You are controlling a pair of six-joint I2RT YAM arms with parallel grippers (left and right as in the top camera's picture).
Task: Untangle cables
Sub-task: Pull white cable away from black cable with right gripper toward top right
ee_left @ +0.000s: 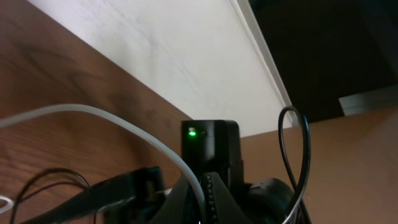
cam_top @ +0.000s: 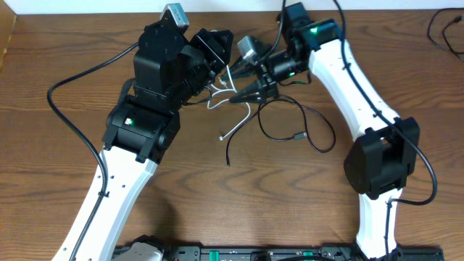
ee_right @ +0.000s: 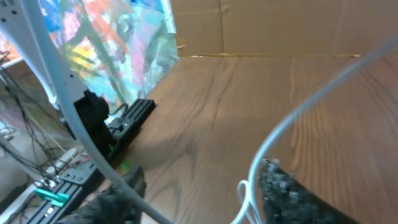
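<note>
Next, my right gripper takes over the white cable (cam_top: pixel 237 127) and puts it down at the clear table edge (cam_top: pixel 444 110), because the cable is hanging from my left gripper next to the black loops.
A white cable (cam_top: pixel 239 123) hangs from my left gripper, above a thin black cable that lies loose on the wooden table (cam_top: pixel 72 43) near the middle. My left gripper (cam_top: pixel 212 81) is shut on the white cable, which runs between its closed fingers in the left wrist view (ee_left: pixel 205 202) and arcs off to the left (ee_left: pixel 124 121). My right gripper (cam_top: pixel 236 85) faces it closely, fingers spread. In the right wrist view (ee_right: pixel 205 199) the white cable (ee_right: pixel 56 93) loops between the open fingers, close to the right one. Thin black loops show at the lower left of the left wrist view (ee_left: pixel 43 183).
The thin black cable's end (cam_top: pixel 228 161) lies loose in front of the white cable. Thick black arm wires trail at the left (cam_top: pixel 69 109) and right (cam_top: pixel 428 174). A colourful sheet (ee_right: pixel 112 43) and cardboard (ee_right: pixel 280 25) stand beyond the table edge.
</note>
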